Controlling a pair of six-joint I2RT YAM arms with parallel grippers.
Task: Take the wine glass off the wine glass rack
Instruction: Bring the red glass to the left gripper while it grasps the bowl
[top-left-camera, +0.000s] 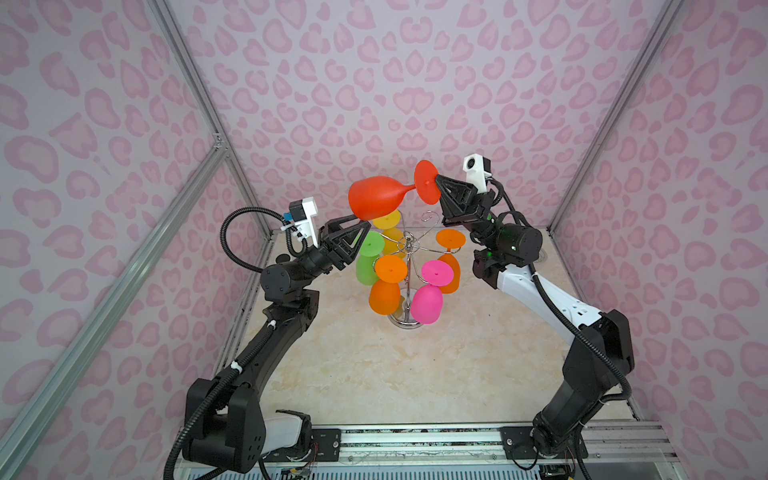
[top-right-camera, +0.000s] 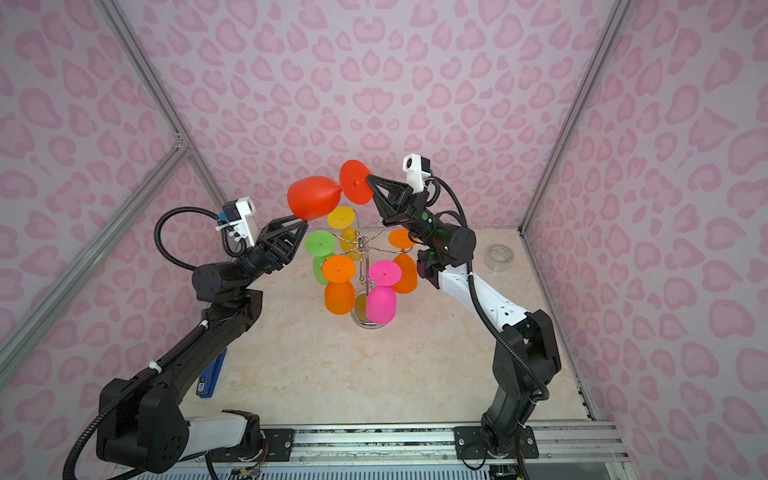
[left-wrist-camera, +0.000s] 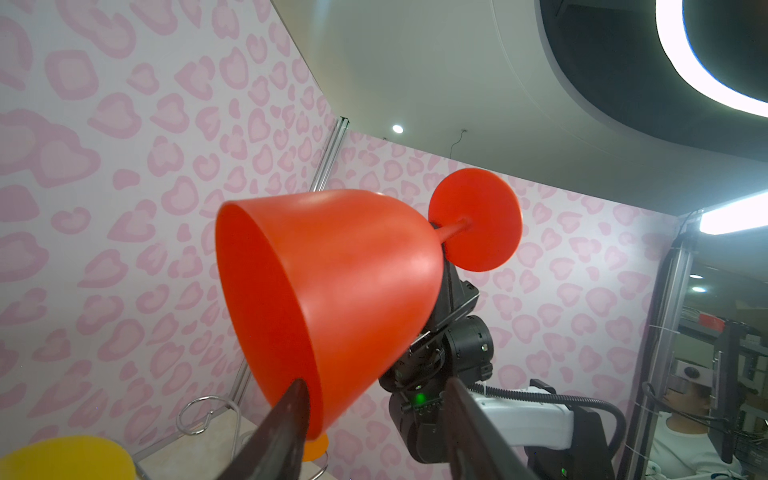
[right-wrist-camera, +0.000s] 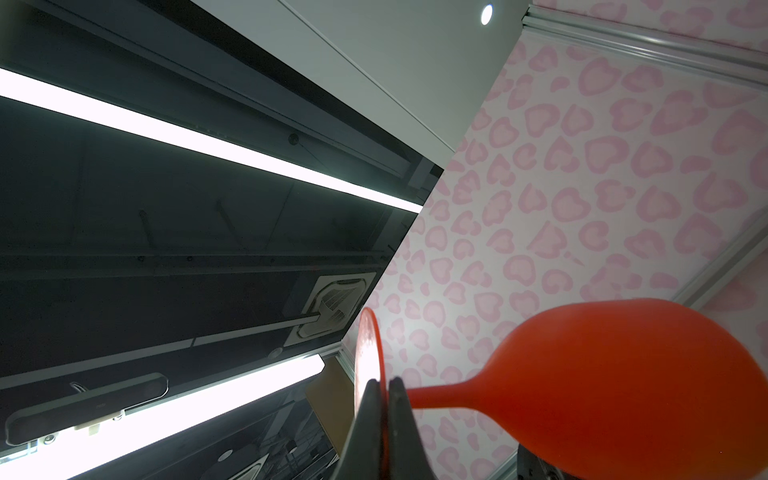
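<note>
The bowl's rim (left-wrist-camera: 320, 420) is between the open fingers of my left gripper. My right gripper keeps hold of the foot (top-left-camera: 425, 178) until my left gripper closes, and then lets go.
A red wine glass (top-left-camera: 374, 198) (top-right-camera: 312, 198) lies sideways in the air above the chrome wine glass rack (top-left-camera: 409, 266) (top-right-camera: 363, 268). My right gripper (top-left-camera: 436, 179) (top-right-camera: 368, 178) (right-wrist-camera: 384, 384) is shut on the edge of its round foot (right-wrist-camera: 368, 345). My left gripper (top-left-camera: 363, 221) (top-right-camera: 301, 223) (left-wrist-camera: 376, 382) is open at the bowl's rim. In the left wrist view one finger (left-wrist-camera: 286, 419) reaches inside the bowl (left-wrist-camera: 332, 291), and the other finger (left-wrist-camera: 469, 419) stands clear of its outer wall.
Several glasses hang upside down on the rack: yellow (top-left-camera: 388, 220), green (top-left-camera: 370, 251), orange (top-left-camera: 388, 286), pink (top-left-camera: 432, 291), orange (top-left-camera: 452, 259). A tape roll (top-right-camera: 500, 257) lies at the back right, and a blue object (top-right-camera: 212, 376) beside the left arm. Patterned walls enclose the table.
</note>
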